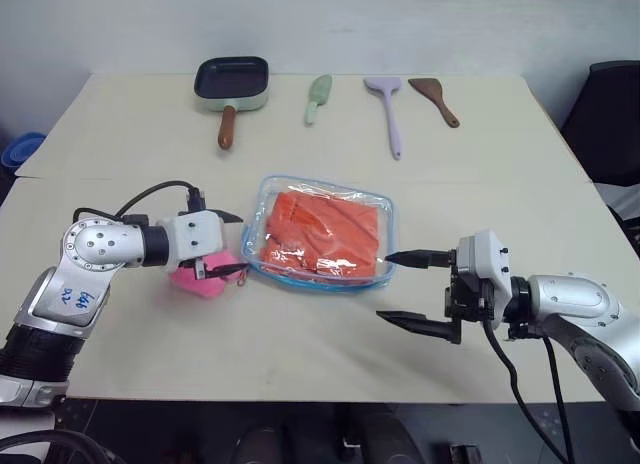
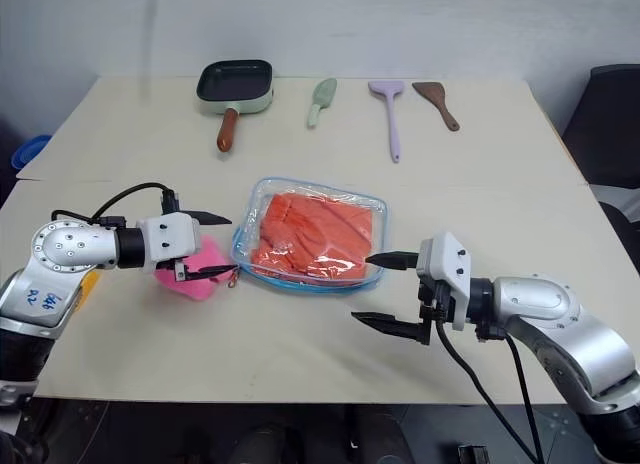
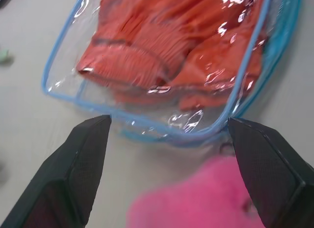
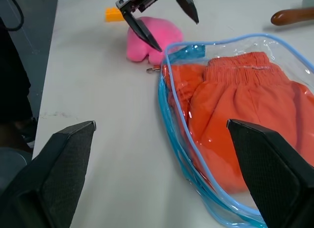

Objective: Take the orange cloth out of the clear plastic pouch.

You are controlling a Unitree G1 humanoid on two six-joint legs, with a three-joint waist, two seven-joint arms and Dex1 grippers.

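Note:
The robot's left gripper should pinch the blue trim at the pouch's near corner [image 1: 256,270] before the right gripper reaches inside, because the pouch's zippered opening [image 1: 330,284] is lying low and unheld.
The clear plastic pouch [image 1: 268,197] lies flat at the middle of the table, blue-trimmed, with the orange cloth [image 1: 322,234] folded inside it. My left gripper [image 1: 241,244] hovers open just off the pouch's left edge, above a pink plush toy, one finger over the other. In the left wrist view the left gripper [image 3: 169,120] frames the pouch's near corner [image 3: 147,127] with nothing between the fingers. My right gripper [image 1: 385,286] stands open at the pouch's right front corner, pointing left, also empty. The right wrist view has the cloth [image 4: 245,115] close ahead of the right gripper [image 4: 161,124].
A pink plush toy [image 1: 203,278] sits against the pouch's left side, under my left gripper. Along the back edge lie a green pan [image 1: 232,82], a green spatula [image 1: 318,97], a lilac spatula [image 1: 388,109] and a brown spatula [image 1: 435,99]. A small yellow brick [image 4: 114,14] lies beyond the plush.

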